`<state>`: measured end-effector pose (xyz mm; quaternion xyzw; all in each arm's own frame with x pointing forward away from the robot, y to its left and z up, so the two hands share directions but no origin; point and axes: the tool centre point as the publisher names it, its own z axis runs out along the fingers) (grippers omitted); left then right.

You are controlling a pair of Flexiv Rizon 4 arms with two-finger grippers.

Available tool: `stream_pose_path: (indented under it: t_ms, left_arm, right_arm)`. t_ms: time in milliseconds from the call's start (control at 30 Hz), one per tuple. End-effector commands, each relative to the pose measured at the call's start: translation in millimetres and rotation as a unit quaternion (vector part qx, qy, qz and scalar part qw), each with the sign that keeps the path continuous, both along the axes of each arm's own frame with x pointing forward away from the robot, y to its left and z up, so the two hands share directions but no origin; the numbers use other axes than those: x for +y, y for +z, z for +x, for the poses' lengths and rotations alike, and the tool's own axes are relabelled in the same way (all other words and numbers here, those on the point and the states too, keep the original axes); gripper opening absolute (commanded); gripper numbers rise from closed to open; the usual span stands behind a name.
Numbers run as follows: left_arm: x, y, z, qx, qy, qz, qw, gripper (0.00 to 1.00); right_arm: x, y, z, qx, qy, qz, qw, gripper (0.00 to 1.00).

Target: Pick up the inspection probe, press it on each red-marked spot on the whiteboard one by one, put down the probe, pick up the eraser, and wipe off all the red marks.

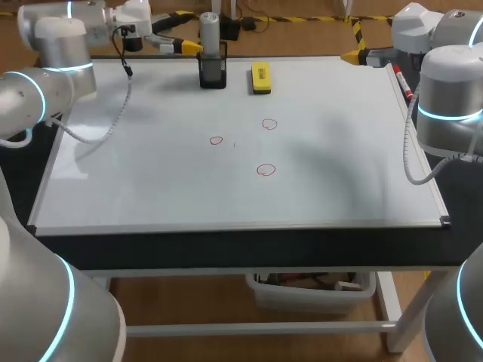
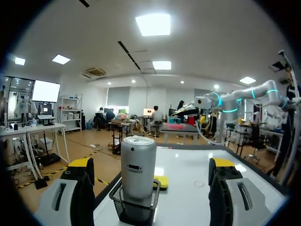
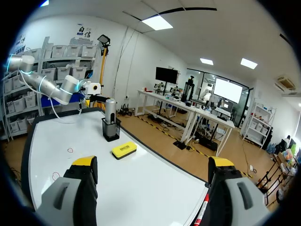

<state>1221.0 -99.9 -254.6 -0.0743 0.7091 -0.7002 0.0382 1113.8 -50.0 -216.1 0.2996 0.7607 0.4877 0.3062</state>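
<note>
The inspection probe (image 1: 210, 35) should slide out when I lift it and leave the black mesh holder standing, because the holder's rim (image 1: 223, 49) is open wider than the probe.
The inspection probe (image 1: 210, 32), a grey cylinder, stands upright in a black mesh holder (image 1: 213, 74) at the whiteboard's far edge. A yellow eraser (image 1: 261, 78) lies just right of the holder. Three red circles are drawn mid-board (image 1: 216, 140), (image 1: 269, 124), (image 1: 266, 170). My left gripper (image 1: 187, 38) hovers open at the far left, just left of the probe. In the left wrist view the probe (image 2: 138, 167) stands ahead of the left gripper (image 2: 153, 165), untouched. My right gripper (image 1: 352, 47) is open at the far right corner, and in its own view the right gripper (image 3: 153, 162) holds nothing, with the eraser (image 3: 124, 149) ahead.
The whiteboard (image 1: 151, 188) covers nearly the whole table. A red marker (image 1: 402, 79) lies along its right frame, also seen beside my right gripper as the red marker (image 3: 204, 212). A bin of parts (image 1: 309, 290) sits under the table.
</note>
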Motion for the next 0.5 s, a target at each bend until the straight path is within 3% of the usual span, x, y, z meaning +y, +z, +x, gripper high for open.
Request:
stream_pose_path:
  t_ms: [33,500]
  left_arm:
    - [-12,-9.8,15.1,0.000,-0.092,-0.012,0.996,1.00]
    - [-43,-9.5,22.9,-0.004,-0.114,-0.017,0.993,1.00]
  right_arm:
    - [0,0,0.0,0.000,0.000,0.000,1.000,1.00]
    - [0,0,0.0,0.000,0.000,0.000,1.000,1.00]
